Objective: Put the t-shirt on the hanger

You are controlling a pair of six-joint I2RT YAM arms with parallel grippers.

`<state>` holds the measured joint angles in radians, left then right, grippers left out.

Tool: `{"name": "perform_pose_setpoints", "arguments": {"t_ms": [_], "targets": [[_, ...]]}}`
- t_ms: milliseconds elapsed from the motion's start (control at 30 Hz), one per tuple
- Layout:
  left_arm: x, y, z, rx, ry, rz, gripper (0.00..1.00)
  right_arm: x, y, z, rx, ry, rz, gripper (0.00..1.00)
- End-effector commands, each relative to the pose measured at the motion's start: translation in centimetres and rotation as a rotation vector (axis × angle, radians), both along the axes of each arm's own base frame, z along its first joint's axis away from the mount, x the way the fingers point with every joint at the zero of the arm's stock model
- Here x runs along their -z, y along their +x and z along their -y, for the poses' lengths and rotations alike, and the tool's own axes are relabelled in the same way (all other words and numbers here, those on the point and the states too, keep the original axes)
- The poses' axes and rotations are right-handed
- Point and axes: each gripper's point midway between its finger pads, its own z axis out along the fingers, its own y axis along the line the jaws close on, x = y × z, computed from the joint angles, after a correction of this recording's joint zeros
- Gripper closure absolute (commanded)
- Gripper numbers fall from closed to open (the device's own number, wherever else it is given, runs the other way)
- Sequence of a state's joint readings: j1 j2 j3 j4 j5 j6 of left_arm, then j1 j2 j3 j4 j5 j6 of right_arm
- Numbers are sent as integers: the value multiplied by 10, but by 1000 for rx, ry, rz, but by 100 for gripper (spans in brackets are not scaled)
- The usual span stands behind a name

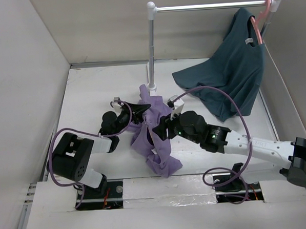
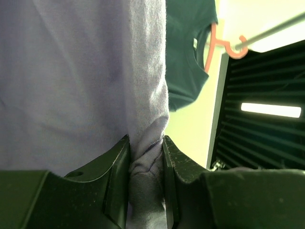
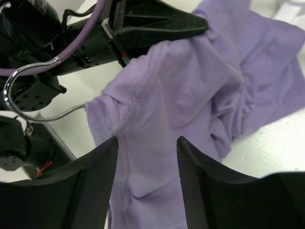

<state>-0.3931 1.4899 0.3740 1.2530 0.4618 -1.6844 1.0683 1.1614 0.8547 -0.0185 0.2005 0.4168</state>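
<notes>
The hanger is covered by the lavender t-shirt up to its hook, so the robot's right gripper should pinch the shirt's seamed edge and raise it out of the way before it takes the hanger.
The lavender t-shirt hangs bunched between my two arms above the table's middle. My left gripper is shut on a gathered fold of it, and the cloth covers about the left half of that wrist view. My right gripper stands open, its fingers either side of a seamed part of the shirt without pinching it. Of the hanger only the thin metal hook shows, and its wire runs to the shirt's edge. The wooden part is hidden under the fabric.
A dark teal t-shirt hangs on a pink hanger from the white rail at the back right, its hem resting on the table. The rack's post stands just behind the lavender shirt. White walls close in both sides.
</notes>
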Motion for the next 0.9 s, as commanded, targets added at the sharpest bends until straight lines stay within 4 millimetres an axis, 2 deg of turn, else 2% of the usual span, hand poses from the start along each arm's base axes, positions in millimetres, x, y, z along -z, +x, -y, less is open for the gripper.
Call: {"name": "perform_pose_setpoints", "arguments": {"t_ms": [0,133,167,200,233,267,333,367,467,533,733,800,867], "targets": [[-104,-34,-6,35,-155,454,100,-38,-6,-26,-127,88,80,41],[-105,-38,-4,44,-155,462,100,-41,-1,-28,-142,128,88,42],[-106,-38,-3,46,-152,466,100,-37,-4,-29,-153,137,78,44],[-105,-38,-2,50,-150,465,100,-39,3,-24,-142,153,84,47],[-106,-39,-2,55,-155,473,100,-48,-2,-29,-189,200,94,51],[-105,-40,-3,56,-162,466,100,-45,-4,-29,-206,213,83,51],[-104,-39,-3,55,-162,459,100,-49,-9,-31,-266,232,80,57],[-103,-39,-2,58,-161,457,100,-51,-10,-30,-272,235,85,57],[-105,-41,-2,69,-180,467,100,-60,-11,-24,-266,279,103,48],[-104,-39,-1,71,-178,460,100,-58,-7,-20,-272,290,95,44],[-108,-43,-2,81,-182,467,100,-49,2,-22,-278,309,65,59],[-109,-44,-2,80,-182,471,100,-46,7,-23,-268,307,59,60],[-112,-46,-3,80,-184,485,100,-50,8,-25,-287,318,55,54]]}}
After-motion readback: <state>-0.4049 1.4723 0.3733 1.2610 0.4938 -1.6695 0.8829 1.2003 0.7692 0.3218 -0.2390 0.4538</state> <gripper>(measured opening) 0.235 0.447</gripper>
